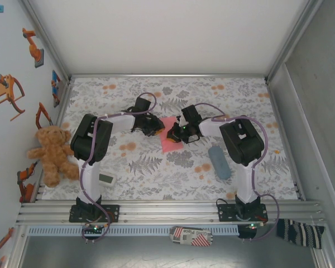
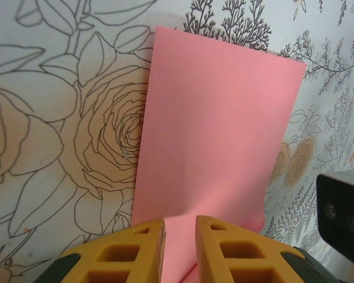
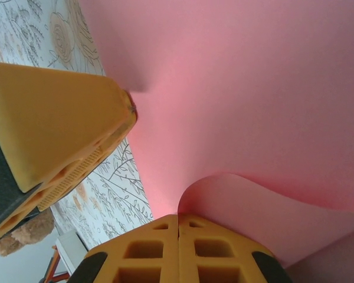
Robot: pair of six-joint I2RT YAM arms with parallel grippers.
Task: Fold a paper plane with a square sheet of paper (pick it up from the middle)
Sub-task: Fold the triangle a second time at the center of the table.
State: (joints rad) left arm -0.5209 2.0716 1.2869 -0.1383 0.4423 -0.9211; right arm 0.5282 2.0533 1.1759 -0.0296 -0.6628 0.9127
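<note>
The flap bulges up (image 3: 248, 194) by my right gripper's fingers, so next my left gripper pins the flap's end (image 3: 184, 201) while my right gripper presses the flap flat.
The square sheet of paper (image 1: 168, 140) is salmon pink and lies on the floral tablecloth between my two grippers. In the left wrist view the sheet (image 2: 215, 130) is a flat oblong. My left gripper (image 2: 179, 227) sits over its near edge, its yellow fingers (image 2: 133, 247) a narrow gap apart with pink paper showing between them. My right gripper (image 3: 178, 219) is shut, and a flap of the sheet (image 3: 265, 206) curls up from its tips. In the top view the left gripper (image 1: 154, 127) and right gripper (image 1: 175, 134) meet at the sheet. The paper plane is out of view.
A grey-blue pouch (image 1: 219, 162) lies right of the paper by the right arm. A teddy bear (image 1: 51, 152) leans at the left wall, and a small white device (image 1: 106, 178) sits near the left base. The right wrist camera (image 2: 342, 213) is close beside my left fingers.
</note>
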